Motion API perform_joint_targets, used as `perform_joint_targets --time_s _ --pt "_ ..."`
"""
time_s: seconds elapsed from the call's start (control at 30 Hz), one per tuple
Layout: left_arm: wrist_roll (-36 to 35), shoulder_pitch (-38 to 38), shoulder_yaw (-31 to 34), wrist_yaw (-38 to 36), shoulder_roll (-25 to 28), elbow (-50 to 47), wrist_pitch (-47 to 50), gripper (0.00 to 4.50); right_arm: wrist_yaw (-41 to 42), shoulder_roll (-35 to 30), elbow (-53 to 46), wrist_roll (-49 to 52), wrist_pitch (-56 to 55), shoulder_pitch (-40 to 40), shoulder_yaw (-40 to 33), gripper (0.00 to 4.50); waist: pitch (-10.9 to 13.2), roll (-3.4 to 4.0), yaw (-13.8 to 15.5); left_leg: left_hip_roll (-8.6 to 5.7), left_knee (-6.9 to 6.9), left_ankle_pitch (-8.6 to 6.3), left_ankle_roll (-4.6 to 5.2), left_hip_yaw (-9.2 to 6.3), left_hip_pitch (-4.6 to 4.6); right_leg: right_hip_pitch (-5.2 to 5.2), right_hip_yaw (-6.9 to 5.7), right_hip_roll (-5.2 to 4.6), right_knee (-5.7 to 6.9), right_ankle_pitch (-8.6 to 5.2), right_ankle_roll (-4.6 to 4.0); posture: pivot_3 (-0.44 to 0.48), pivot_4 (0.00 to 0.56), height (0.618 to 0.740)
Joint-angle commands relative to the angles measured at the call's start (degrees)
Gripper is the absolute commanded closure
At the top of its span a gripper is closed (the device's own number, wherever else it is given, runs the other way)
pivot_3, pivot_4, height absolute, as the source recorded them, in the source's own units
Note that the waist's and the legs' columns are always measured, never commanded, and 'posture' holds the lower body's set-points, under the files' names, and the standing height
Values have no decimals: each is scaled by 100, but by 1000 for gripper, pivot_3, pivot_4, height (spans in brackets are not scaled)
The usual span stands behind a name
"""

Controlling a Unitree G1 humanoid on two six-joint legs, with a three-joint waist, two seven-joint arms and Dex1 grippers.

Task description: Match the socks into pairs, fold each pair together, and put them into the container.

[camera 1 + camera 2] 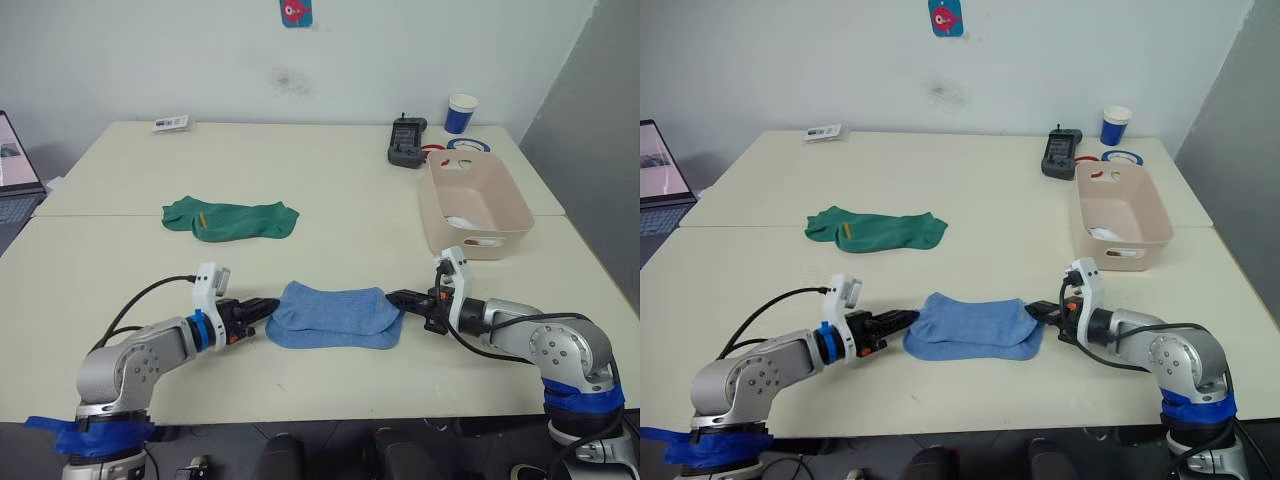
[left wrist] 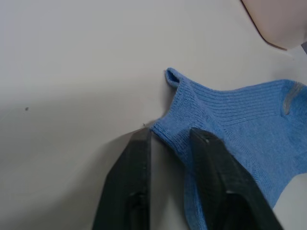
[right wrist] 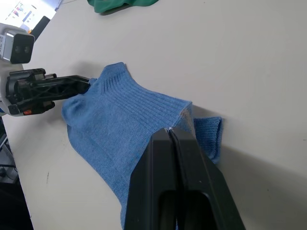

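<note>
The upper blue sock [image 1: 338, 309] will come up separately and sag when I lift it, because the lower sock's edge [image 1: 335, 341] sticks out a little along the front.
Two light blue socks [image 1: 335, 315] lie stacked flat near the table's front edge. My left gripper [image 1: 270, 304] is at their left end, open, its fingers [image 2: 140, 143] straddling the cuff edge. At the right end, my right gripper [image 1: 392, 297] is shut on the blue socks' edge [image 3: 184, 112]. A dark green pair [image 1: 232, 218] with a yellow mark lies further back on the left. The beige-pink container [image 1: 500, 200] stands at the right, with something white [image 1: 462, 222] inside it.
Behind the container are a black device [image 1: 407, 140], a blue-and-white paper cup [image 1: 462, 112] and tape rolls [image 1: 468, 145]. A laptop [image 1: 15, 170] sits at the far left edge and a small card [image 1: 171, 123] at the back left.
</note>
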Motion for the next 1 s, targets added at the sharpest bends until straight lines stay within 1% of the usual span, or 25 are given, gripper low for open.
perform_joint_targets --time_s 0.03,0.27,0.43,0.53,0.6,0.7,0.77,0.9,1.0 --pt "-53 41 -37 -76 61 -106 -41 4477 4 -58 -119 77 13 -59 -114 4500 0 0 0 0 0 0 0 0 0 0 0 0 0 0 0 0 150 740" --pt "-130 60 99 -78 95 -156 -48 4477 58 -139 -106 115 15 -134 -177 4500 0 0 0 0 0 0 0 -1 1 -1 -1 1 0 0 0 0 150 740" --pt "-674 163 552 -107 116 -771 24 4477 28 -126 -111 336 233 -364 -397 4500 0 0 -3 3 0 0 0 -1 0 -2 0 1 0 0 0 0 150 740" --pt "-1250 349 942 106 59 -1300 282 4477 55 -186 -58 474 411 -497 -520 4500 0 0 -8 4 -1 0 0 -1 0 -2 0 0 0 0 0 0 150 740" --pt "-1574 601 1080 275 -10 -1624 442 4477 100 -245 32 542 555 -582 -560 4500 0 0 -9 5 -1 0 0 -1 0 -2 1 0 0 0 0 0 150 740" --pt "-1677 1039 1036 485 -80 -1976 423 4477 177 -341 58 541 675 -563 -519 4500 0 0 -10 5 -2 0 0 0 1 -1 5 -3 -1 0 0 0 150 740" --pt "-1732 1171 1053 687 -171 -2061 354 4477 167 -342 33 558 735 -528 -523 4500 0 0 -6 5 -1 0 0 0 1 -1 4 -3 -1 0 0 0 150 740" --pt "-1809 1330 1087 900 -278 -2147 183 4477 99 -247 -21 562 762 -461 -532 4500 0 0 -2 2 -1 0 0 -1 1 -1 1 -2 -1 -1 -1 0 150 740" --pt "-1651 1307 946 861 -197 -2037 2 4477 84 -206 16 501 724 -445 -489 4500 0 0 -1 0 -2 0 0 0 0 -1 2 -1 -2 -1 -1 0 150 740"
